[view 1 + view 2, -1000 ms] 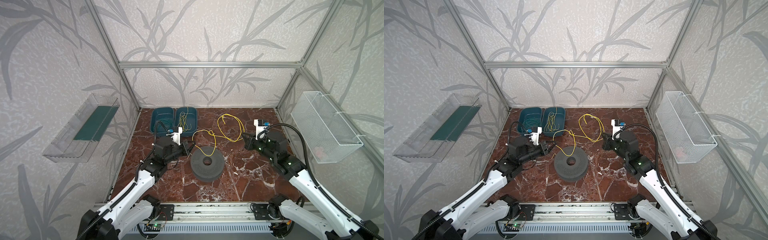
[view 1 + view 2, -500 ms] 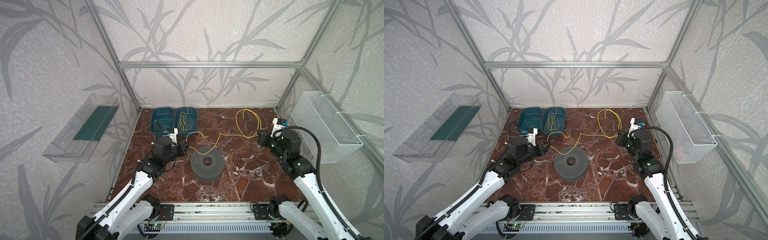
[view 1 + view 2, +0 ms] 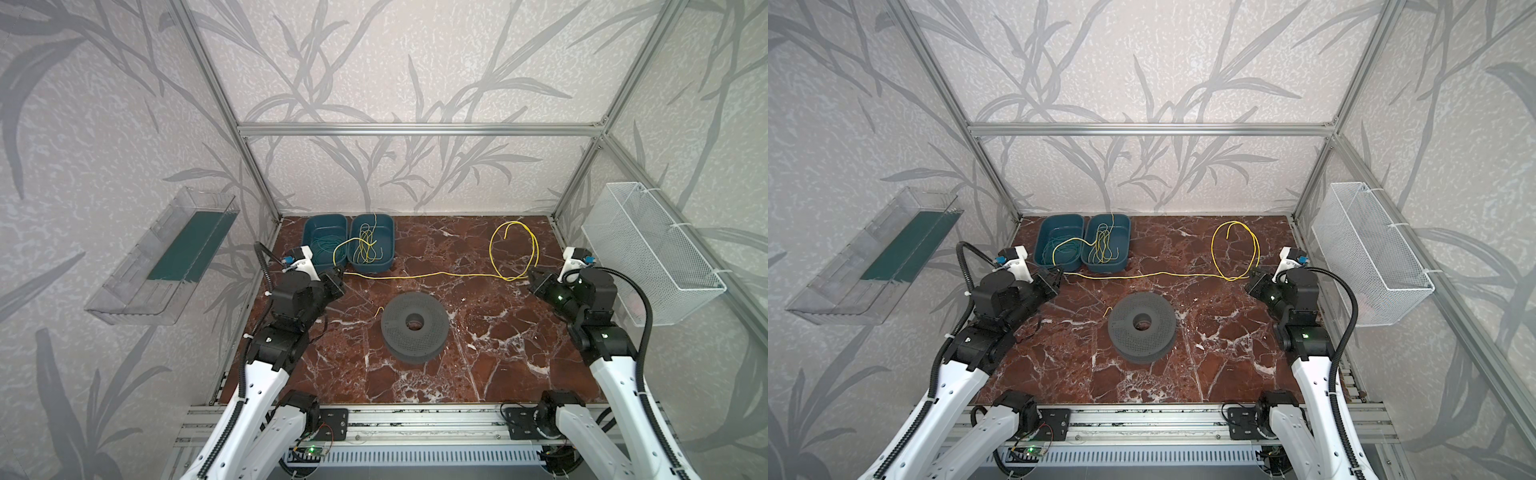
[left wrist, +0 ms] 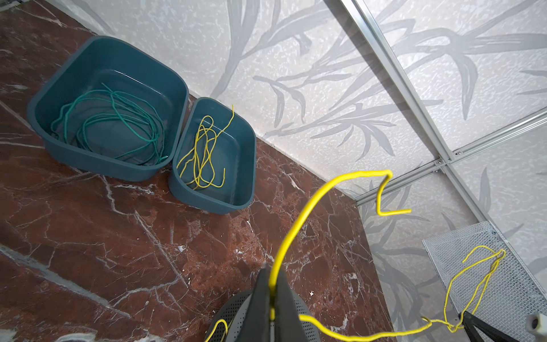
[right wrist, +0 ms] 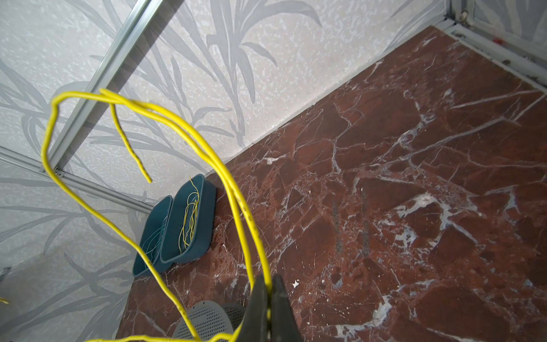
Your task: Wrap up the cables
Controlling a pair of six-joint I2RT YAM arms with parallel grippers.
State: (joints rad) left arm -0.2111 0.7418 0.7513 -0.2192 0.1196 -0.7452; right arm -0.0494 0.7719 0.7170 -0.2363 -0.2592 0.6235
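Note:
The robot's right gripper should move the big loop (image 3: 491,249) back inward so the left gripper can take it, because the yellow cable runs nearly straight (image 3: 424,275) between the two grippers.
One yellow cable (image 3: 432,274) runs as a nearly straight line above the marble floor, behind a grey perforated spool (image 3: 414,328). My left gripper (image 3: 338,272) is shut on its left part, and a short free tail curls up past the fingers (image 4: 381,189). My right gripper (image 3: 532,275) is shut on the right part, where the cable rises in a big loop (image 3: 515,249). The pinch shows in both wrist views, at the left gripper (image 4: 270,272) and the right gripper (image 5: 268,279). More yellow cables (image 3: 365,247) lie in a teal bin. A short yellow end (image 3: 378,311) sticks out beside the spool.
Two teal bins stand at the back left: one (image 3: 311,226) holds teal-green wires, the other (image 3: 390,232) the yellow cables. A white wire basket (image 3: 648,249) hangs on the right wall and a clear shelf (image 3: 162,257) on the left wall.
Both grippers have moved apart, the right one to the right and the left one to the left. The slack cable over the spool has been drawn out into a straight line.

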